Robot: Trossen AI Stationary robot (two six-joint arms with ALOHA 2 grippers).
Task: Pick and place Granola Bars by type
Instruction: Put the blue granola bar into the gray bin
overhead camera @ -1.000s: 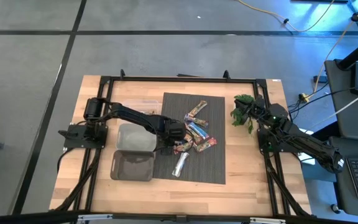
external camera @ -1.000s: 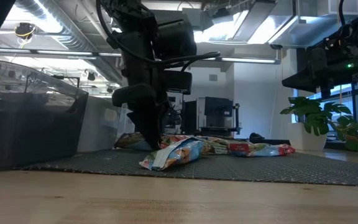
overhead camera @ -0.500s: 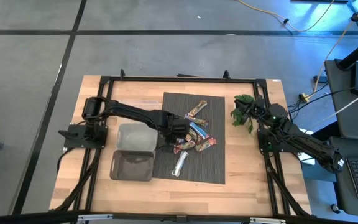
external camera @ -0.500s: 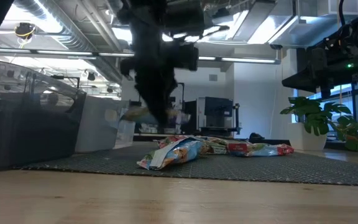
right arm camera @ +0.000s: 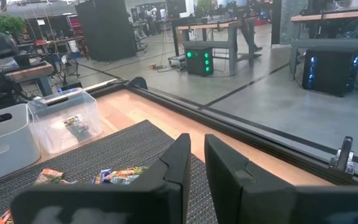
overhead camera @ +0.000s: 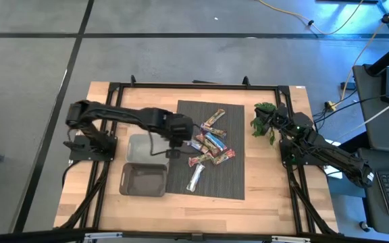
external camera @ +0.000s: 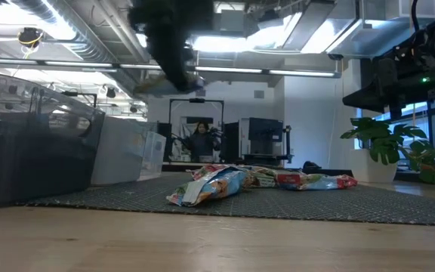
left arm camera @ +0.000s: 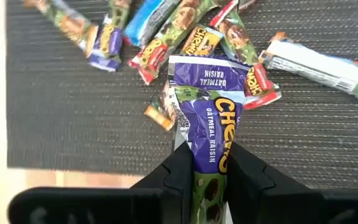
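Note:
My left gripper has the purple bar (left arm camera: 211,127) hanging clear of the pile and should continue to the open pale bin (overhead camera: 142,150), then release it inside the bin's sides.
Several granola bars (overhead camera: 211,143) lie in a loose pile on the dark mat (overhead camera: 231,182). A silver one (overhead camera: 196,177) lies apart toward the near edge. My left gripper (overhead camera: 177,131) hangs high over the mat's left part, shut on a purple bar (left arm camera: 207,118). In the low view that bar (external camera: 165,85) shows well above the pile (external camera: 225,185). My right gripper (right arm camera: 196,163) waits slightly open at the table's right side, next to the green sprig (overhead camera: 263,121), holding nothing. My left gripper pinches the purple bar near the middle (left arm camera: 207,163) between its two fingers. It comes steeply from above. The bar lies crosswise at the fingertips and sticks out on both sides of them, clear of the mat and the pile.
Three bins stand left of the mat: a clear one at the back, a pale one (overhead camera: 147,150) and a darker one (overhead camera: 144,181) nearest the front edge. A black frame (overhead camera: 194,86) runs around the table. Bare wood shows along the front edge (overhead camera: 201,212).
My left gripper has risen from the pile with the purple bar, staying shut on it, and has drifted a little toward the table's left. The bar is now lifted clear of the mat. The other bars stay where they lay.

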